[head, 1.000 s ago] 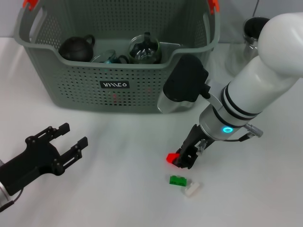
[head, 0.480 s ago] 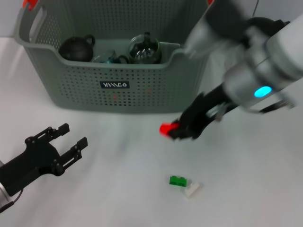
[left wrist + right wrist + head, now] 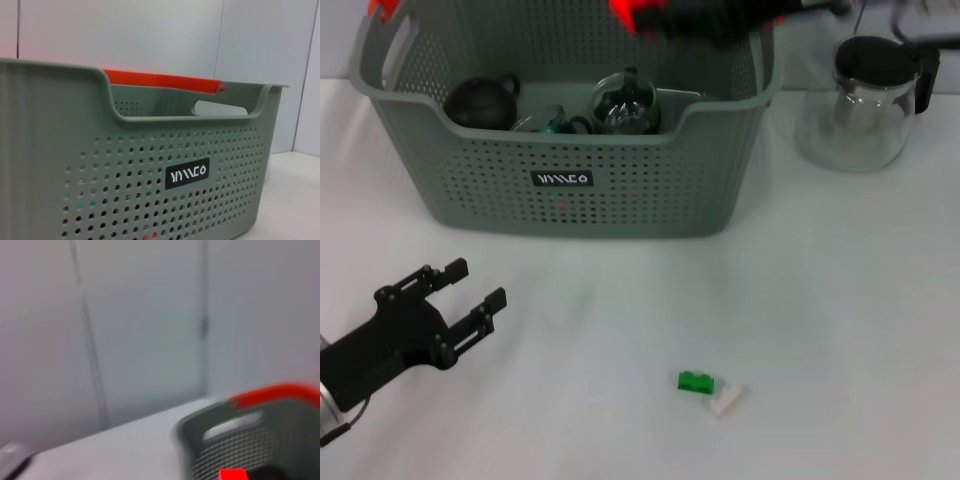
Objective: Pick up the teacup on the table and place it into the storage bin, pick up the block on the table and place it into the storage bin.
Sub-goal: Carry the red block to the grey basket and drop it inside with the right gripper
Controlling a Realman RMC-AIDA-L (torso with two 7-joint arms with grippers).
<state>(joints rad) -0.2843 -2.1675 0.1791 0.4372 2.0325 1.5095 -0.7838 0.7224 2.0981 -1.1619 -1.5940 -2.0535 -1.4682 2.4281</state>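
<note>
My right gripper keeps carrying the red block (image 3: 632, 12) outward until the block clears the storage bin's rim, and then lets go of it inside, because the block hangs above the storage bin's open top (image 3: 590, 68).
The storage bin (image 3: 620, 200) stands at the back of the table; the left wrist view shows its labelled wall (image 3: 187, 200) close up. My right gripper (image 3: 642, 14) hovers blurred over the bin, shut on a red block (image 3: 623, 10). That block (image 3: 233, 475) also shows in the right wrist view beside the bin's rim (image 3: 215, 420). A small clear teacup (image 3: 552, 121) appears to lie inside the bin. A green block (image 3: 696, 381) and a white block (image 3: 726, 400) lie on the table. My left gripper (image 3: 470, 290) rests open at the near left.
Inside the bin are also a black teapot (image 3: 480, 102) and a glass teapot (image 3: 625, 102). A glass jug (image 3: 865, 105) with a black lid stands to the right of the bin. Orange handle clips (image 3: 382, 8) sit on the bin's top corners.
My right gripper has lifted the red block off the table and carried it up and back, over the bin's opening. The left arm has stayed still.
</note>
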